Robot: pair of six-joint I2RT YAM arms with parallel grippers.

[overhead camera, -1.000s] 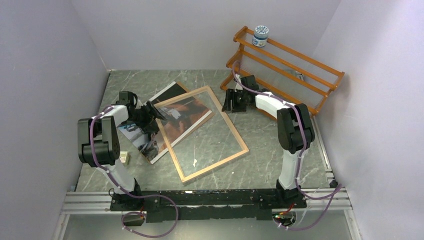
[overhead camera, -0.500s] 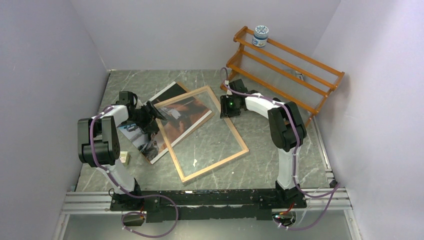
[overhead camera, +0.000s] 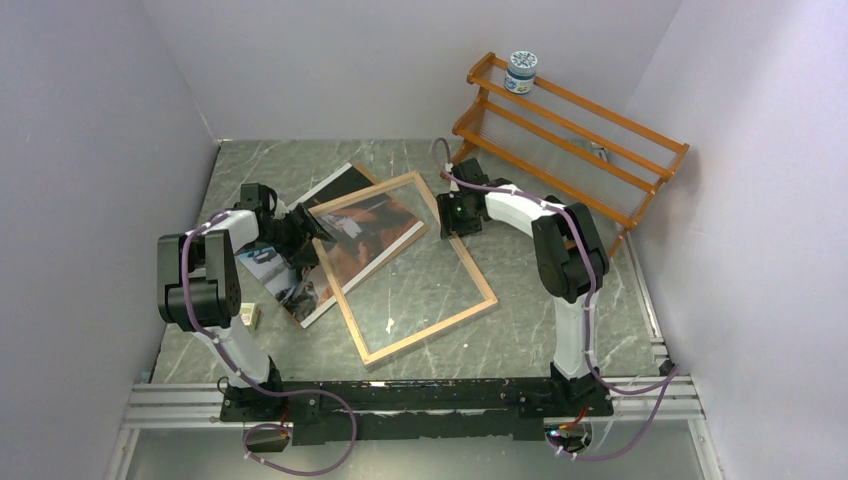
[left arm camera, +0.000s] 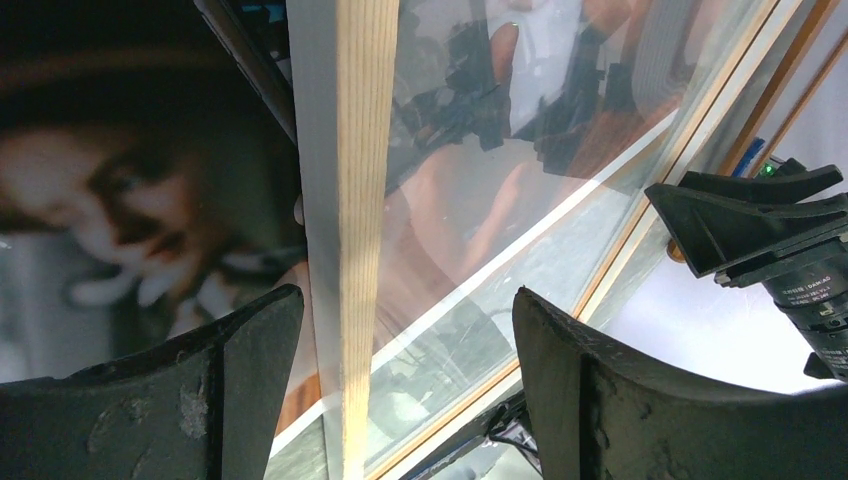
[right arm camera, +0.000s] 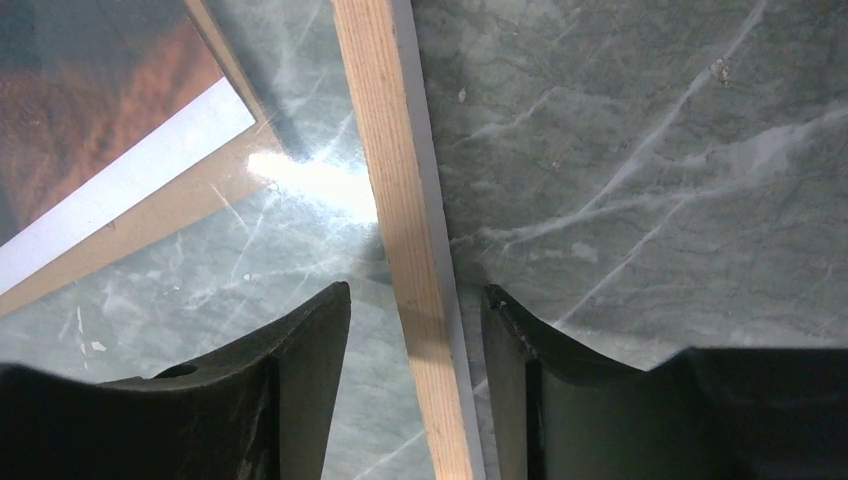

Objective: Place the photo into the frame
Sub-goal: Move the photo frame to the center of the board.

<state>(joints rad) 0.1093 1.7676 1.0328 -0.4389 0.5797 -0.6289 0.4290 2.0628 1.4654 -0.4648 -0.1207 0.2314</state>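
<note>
Next, my left gripper leaves the rail and peels the photo by its free corner point(overhead camera: 243, 256), because the photo lies on a brown board, partly point(overhead camera: 368, 232) under the frame.
The frame point(overhead camera: 430, 330) lies flat on the table with its light wood back rim up and its clear pane showing. The photo point(overhead camera: 300, 285) lies face up, partly under the frame's upper left part and seen through the pane. My left gripper point(overhead camera: 308, 225) is open, its fingers either side of the frame's left rail point(left arm camera: 360, 200) without touching it; the photo point(left arm camera: 120, 200) lies beneath. My right gripper point(overhead camera: 452, 218) is open and straddles the frame's upper right rail point(right arm camera: 400, 200), with a small gap on each side. A corner of the photo point(right arm camera: 90, 110) shows through the pane.
An orange wooden rack point(overhead camera: 570, 130) stands at the back right with a small jar point(overhead camera: 520, 72) on its top shelf, close behind my right arm. A small white object point(overhead camera: 250, 315) lies near the left arm. Walls close in on three sides.
My right gripper has moved left from beside the rack to over the frame's upper right rail. The left arm, the frame and the photo have not moved.
</note>
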